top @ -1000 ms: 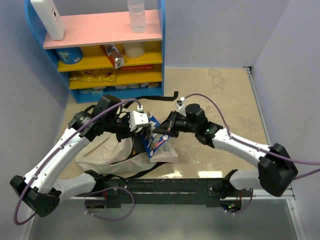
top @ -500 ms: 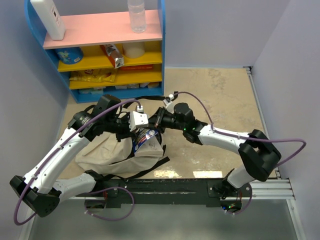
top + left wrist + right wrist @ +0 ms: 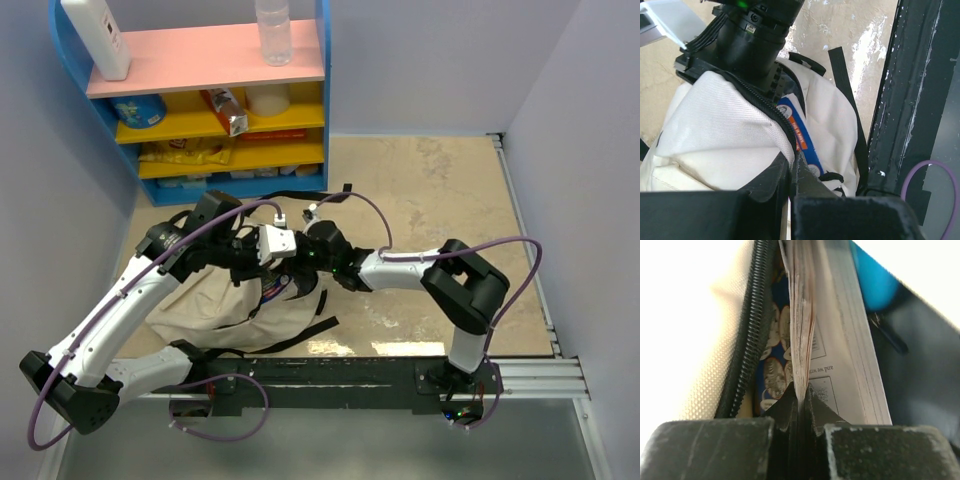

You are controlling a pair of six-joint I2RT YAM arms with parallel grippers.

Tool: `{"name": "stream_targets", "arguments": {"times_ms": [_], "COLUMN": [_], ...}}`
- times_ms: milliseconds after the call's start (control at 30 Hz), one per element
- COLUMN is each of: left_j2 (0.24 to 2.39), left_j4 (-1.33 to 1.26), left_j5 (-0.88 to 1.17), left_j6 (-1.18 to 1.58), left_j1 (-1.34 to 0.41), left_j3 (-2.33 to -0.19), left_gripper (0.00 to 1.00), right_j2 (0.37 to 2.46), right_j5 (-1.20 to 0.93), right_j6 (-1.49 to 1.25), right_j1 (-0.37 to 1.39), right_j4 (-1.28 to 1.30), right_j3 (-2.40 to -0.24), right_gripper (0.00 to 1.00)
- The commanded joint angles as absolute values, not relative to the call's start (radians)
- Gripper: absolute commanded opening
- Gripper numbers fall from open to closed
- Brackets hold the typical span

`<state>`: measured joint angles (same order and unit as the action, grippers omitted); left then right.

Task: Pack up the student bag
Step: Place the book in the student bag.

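Note:
The blue book [image 3: 801, 136] is standing inside the raised zipper edge [image 3: 765, 111], so the robot's right gripper goes on pushing the book into the bag until it stands deep inside, and then lets go.
The student bag [image 3: 225, 310] is a cream canvas backpack that lies on the tabletop between the arms, its mouth facing right. My left gripper [image 3: 792, 162] is shut on the bag's zipper edge [image 3: 765, 107] and holds the mouth up. A blue book [image 3: 802, 135] stands inside the opening. My right gripper [image 3: 801, 392] is shut on a bunch of the book's pages [image 3: 802, 315] and has reached into the bag, between the black zipper [image 3: 747, 330] and the dark lining [image 3: 920, 365]. In the top view the right wrist [image 3: 322, 250] meets the bag's mouth and its fingers are hidden.
A blue shelf unit [image 3: 200, 60] with a pink top stands at the back left, holding a clear bottle [image 3: 272, 30], a white container [image 3: 95, 35] and snack packs. A black strap [image 3: 310, 195] trails behind the bag. A black rail [image 3: 330, 380] runs along the near edge.
The right arm has swung left and carried the book from outside the bag into its mouth. The bag's front has bulged out over the book. The left arm has held still.

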<state>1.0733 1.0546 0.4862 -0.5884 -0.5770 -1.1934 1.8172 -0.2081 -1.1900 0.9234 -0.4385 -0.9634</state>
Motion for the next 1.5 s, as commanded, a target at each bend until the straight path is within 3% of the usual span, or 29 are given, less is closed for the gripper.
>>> {"name": "stream_targets", "arguments": {"times_ms": [0, 133, 500, 533, 567, 667, 867, 967, 1067, 1267, 1467], "left_j2": [1.060, 1.060, 1.051, 1.049, 1.048, 1.045, 1.034, 1.032, 1.037, 1.040, 1.042], "left_j4": [0.966, 0.968, 0.965, 0.969, 0.971, 0.971, 0.974, 0.977, 0.979, 0.979, 0.979], "left_j5": [0.574, 0.580, 0.578, 0.574, 0.569, 0.571, 0.571, 0.571, 0.575, 0.577, 0.572], "left_j6": [-0.611, -0.611, -0.617, -0.620, -0.624, -0.627, -0.632, -0.634, -0.630, -0.626, -0.626], "left_j1": [-0.580, -0.580, -0.581, -0.581, -0.581, -0.581, -0.580, -0.583, -0.581, -0.581, -0.581], "left_j3": [-1.249, -1.244, -1.230, -1.233, -1.233, -1.226, -1.213, -1.215, -1.219, -1.227, -1.227], "left_gripper": [0.00, 0.00, 0.00, 0.00, 0.00, 0.00, 0.00, 0.00, 0.00, 0.00, 0.00], "right_j2": [1.813, 1.853, 1.999, 1.985, 1.979, 1.941, 1.752, 1.665, 1.640, 1.706, 1.726], "right_j5": [0.014, 0.084, 0.002, 0.002, -0.021, -0.051, -0.009, 0.018, 0.012, 0.044, 0.098], "right_j6": [-1.127, -1.154, -1.082, -1.081, -1.081, -1.065, -0.996, -0.954, -0.922, -0.868, -0.819], "right_j1": [0.933, 0.953, 1.078, 1.089, 1.095, 1.100, 1.065, 1.028, 0.994, 0.985, 0.969], "right_j4": [-0.439, -0.440, -0.282, -0.269, -0.267, -0.175, -0.111, -0.120, -0.115, -0.051, -0.069], "right_j3": [-1.046, -1.118, -1.312, -1.302, -1.292, -1.253, -1.045, -0.959, -0.930, -0.986, -1.023], "right_gripper": [0.00, 0.00, 0.02, 0.08, 0.23, 0.47, 0.64, 0.60, 0.42, 0.33, 0.10]}}
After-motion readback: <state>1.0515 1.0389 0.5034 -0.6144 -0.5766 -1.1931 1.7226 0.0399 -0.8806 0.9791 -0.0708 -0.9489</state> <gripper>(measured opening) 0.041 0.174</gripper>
